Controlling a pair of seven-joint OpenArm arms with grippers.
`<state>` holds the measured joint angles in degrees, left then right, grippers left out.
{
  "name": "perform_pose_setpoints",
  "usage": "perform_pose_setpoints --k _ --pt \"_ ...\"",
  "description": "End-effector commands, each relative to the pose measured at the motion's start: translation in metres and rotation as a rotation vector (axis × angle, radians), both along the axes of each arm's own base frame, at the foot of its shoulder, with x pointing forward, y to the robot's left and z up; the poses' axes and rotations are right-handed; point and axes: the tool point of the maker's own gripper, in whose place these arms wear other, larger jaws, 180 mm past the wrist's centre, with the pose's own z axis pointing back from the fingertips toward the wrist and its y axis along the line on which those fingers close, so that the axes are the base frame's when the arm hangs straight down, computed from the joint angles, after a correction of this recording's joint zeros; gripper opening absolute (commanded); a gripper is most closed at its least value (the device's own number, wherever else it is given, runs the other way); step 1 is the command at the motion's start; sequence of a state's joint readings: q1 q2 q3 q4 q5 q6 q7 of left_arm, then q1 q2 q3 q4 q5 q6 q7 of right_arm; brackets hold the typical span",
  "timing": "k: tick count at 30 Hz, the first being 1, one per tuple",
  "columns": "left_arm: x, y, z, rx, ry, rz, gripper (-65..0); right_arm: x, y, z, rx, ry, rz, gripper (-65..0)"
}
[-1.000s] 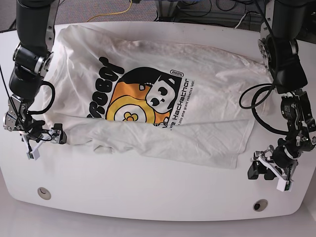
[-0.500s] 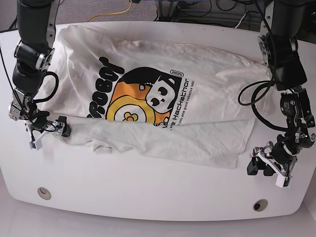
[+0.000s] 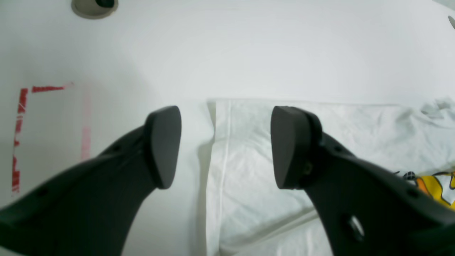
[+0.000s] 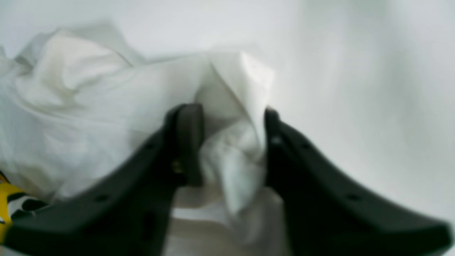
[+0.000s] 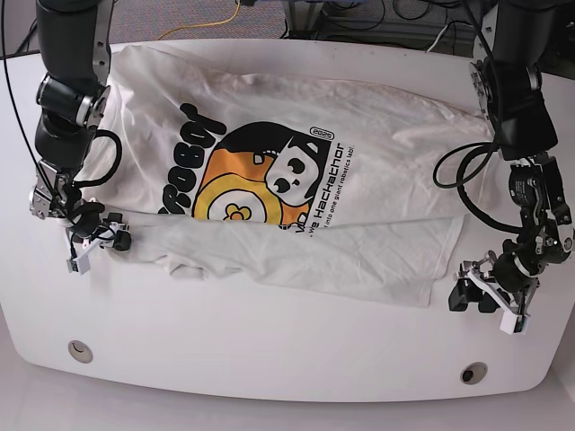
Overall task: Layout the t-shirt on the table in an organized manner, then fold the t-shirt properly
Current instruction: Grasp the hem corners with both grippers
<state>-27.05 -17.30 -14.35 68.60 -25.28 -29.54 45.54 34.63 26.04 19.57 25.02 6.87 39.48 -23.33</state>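
Observation:
The print stops short (image 5: 256, 221) at the white flap, so I expect the t-shirt (image 5: 359, 256) to open out and reveal the print's hidden lower part once I pull its corner.
The white t-shirt (image 5: 269, 162) lies print-up across the table (image 5: 269, 359), its near part folded back over itself. At the base view's left, my right gripper (image 5: 103, 235) is at the shirt's left corner. The right wrist view shows that gripper (image 4: 231, 142) shut on a bunched fold of the t-shirt (image 4: 89, 106), cloth pressed between both fingers. At the base view's right, my left gripper (image 5: 485, 301) stands open beside the shirt's near right corner. In the left wrist view the gripper (image 3: 225, 145) straddles the t-shirt's hem (image 3: 249, 142), one finger over bare table (image 3: 249, 53).
Two round grommet holes (image 5: 80, 350) (image 5: 473, 373) sit near the table's front edge; one grommet hole (image 3: 94, 5) also shows in the left wrist view. Red tape marks (image 3: 21, 117) lie right of my left gripper. Cables (image 5: 216, 22) run beyond the far edge.
My right gripper moved in to the shirt's left corner and closed on the cloth. My left gripper drifted slightly toward the shirt's near right corner and stayed open.

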Motion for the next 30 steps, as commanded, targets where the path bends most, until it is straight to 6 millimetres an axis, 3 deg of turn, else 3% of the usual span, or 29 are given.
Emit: perform_pose_setpoints --k 1,3,11,13,19,30 --pt "0.009 0.005 0.025 -0.005 -0.07 0.008 -27.6 0.006 -0.006 0.01 -0.015 -0.005 0.009 -57.7" --pt "0.005 0.005 0.017 -0.007 -0.053 0.011 -27.6 0.006 -0.005 0.01 -0.014 -0.003 0.011 -64.7" --pt "0.001 0.015 0.013 0.004 -0.04 0.029 -27.6 0.005 -0.005 0.009 -0.015 -0.001 0.012 -64.2" --pt "0.0 0.026 0.012 0.003 -0.032 0.069 -27.6 0.004 -0.005 0.009 -0.016 0.001 0.013 -64.2" --pt "0.001 0.047 -0.016 -0.019 0.029 0.174 -27.4 0.004 -0.005 0.009 -0.016 0.001 0.013 -64.2" --pt "0.01 0.056 -0.061 -0.095 0.088 0.242 -27.4 0.002 -0.004 0.011 -0.042 0.041 0.041 -64.2"
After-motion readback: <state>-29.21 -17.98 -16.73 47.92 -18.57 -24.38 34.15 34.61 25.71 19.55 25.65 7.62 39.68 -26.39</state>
